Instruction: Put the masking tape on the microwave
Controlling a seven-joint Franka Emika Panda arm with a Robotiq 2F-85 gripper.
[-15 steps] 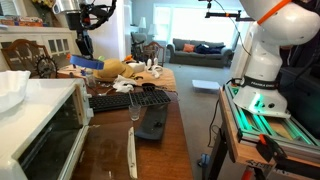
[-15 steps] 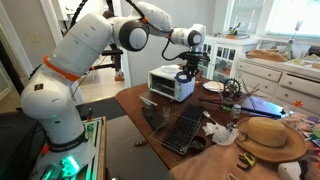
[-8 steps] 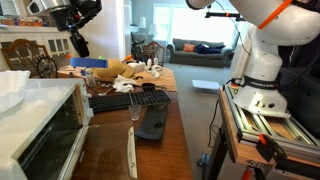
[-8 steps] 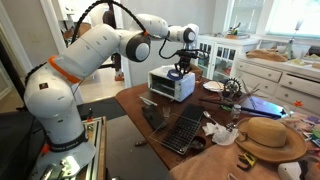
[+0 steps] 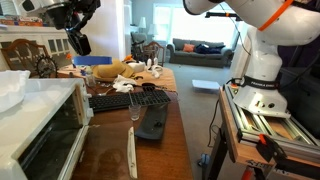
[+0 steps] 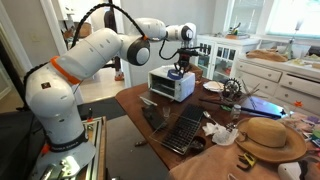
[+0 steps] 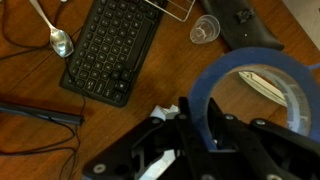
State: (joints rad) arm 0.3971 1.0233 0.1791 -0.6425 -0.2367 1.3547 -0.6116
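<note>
The masking tape (image 5: pixel 93 60) hangs beyond the microwave's edge on the keyboard's side, so I should move it outward over the white top (image 5: pixel 53 88) before lowering and opening my gripper.
In the wrist view my gripper (image 7: pixel 199 105) is shut on the rim of the masking tape (image 7: pixel 225 68), a wide blue ring that is held roughly level between the jaws. Below it lies the brown table with a keyboard. In an exterior view the gripper (image 6: pixel 180 66) seems to hang just above the white top of the microwave (image 6: pixel 172 84). In an exterior view the gripper (image 5: pixel 78 42) is high at the far left, beyond the microwave (image 5: pixel 45 125). The tape can be made out as a blue shape at the gripper in both exterior views.
A white dish (image 5: pixel 12 90) sits on the microwave top. On the table lie a black keyboard (image 7: pixel 110 48), a spoon (image 7: pixel 60 42), a clear cup (image 7: pixel 205 30), a dark grey flat block (image 7: pixel 245 22) and a straw hat (image 6: pixel 272 136).
The gripper has moved only a little with the tape and is still over the table.
</note>
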